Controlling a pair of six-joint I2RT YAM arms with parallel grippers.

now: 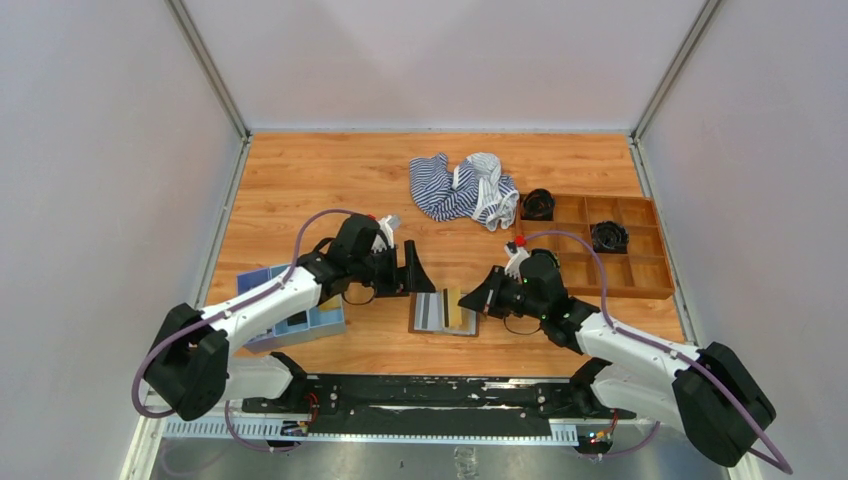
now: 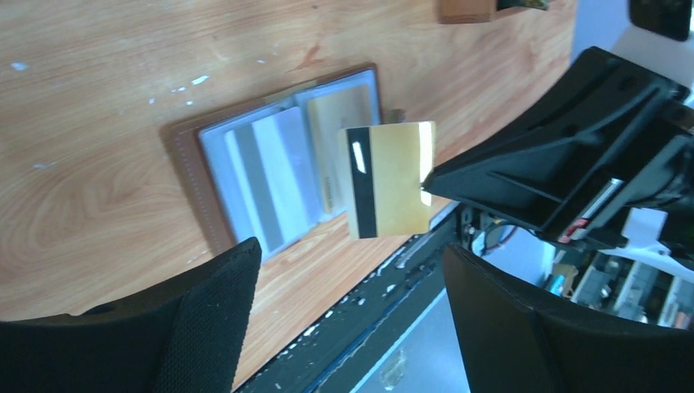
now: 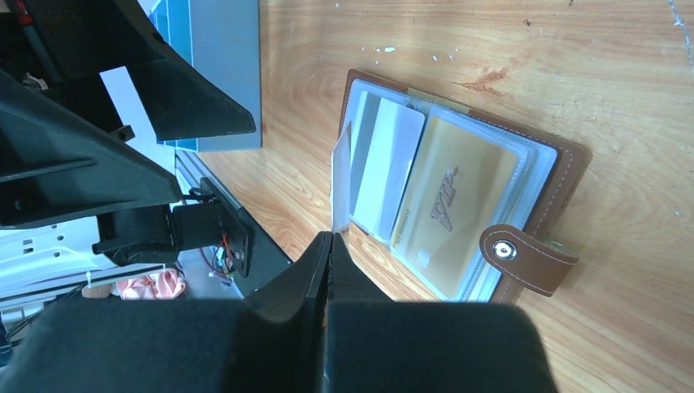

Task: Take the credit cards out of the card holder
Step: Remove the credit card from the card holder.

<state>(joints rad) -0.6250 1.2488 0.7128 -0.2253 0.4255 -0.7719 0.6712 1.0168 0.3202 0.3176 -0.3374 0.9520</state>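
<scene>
The robot's left gripper keeps moving toward the card and closes on the black stripe [image 2: 362,188], as the gold card's striped end [image 2: 355,184] is free and faces the gripper's open fingers.
The brown card holder [image 1: 444,328] lies open on the table between my arms, its clear pockets up [image 2: 184,155] [image 3: 565,176]. A grey credit card [image 3: 393,164] [image 2: 278,172] and a gold one [image 3: 454,205] [image 2: 344,123] sit in its pockets. My right gripper [image 3: 330,237] [image 1: 487,292] is shut on the edge of another gold card with a black stripe [image 2: 389,180], seen edge-on [image 3: 341,176], held just above the holder's near side. My left gripper [image 2: 350,250] [image 1: 405,272] hangs open and empty above the holder's left side.
A light-blue tray [image 1: 290,315] sits at the left under my left arm. At the right stands a brown compartment box [image 1: 640,275] holding black parts. A striped cloth [image 1: 460,187] lies at the back. The black base rail [image 1: 420,390] runs along the near edge.
</scene>
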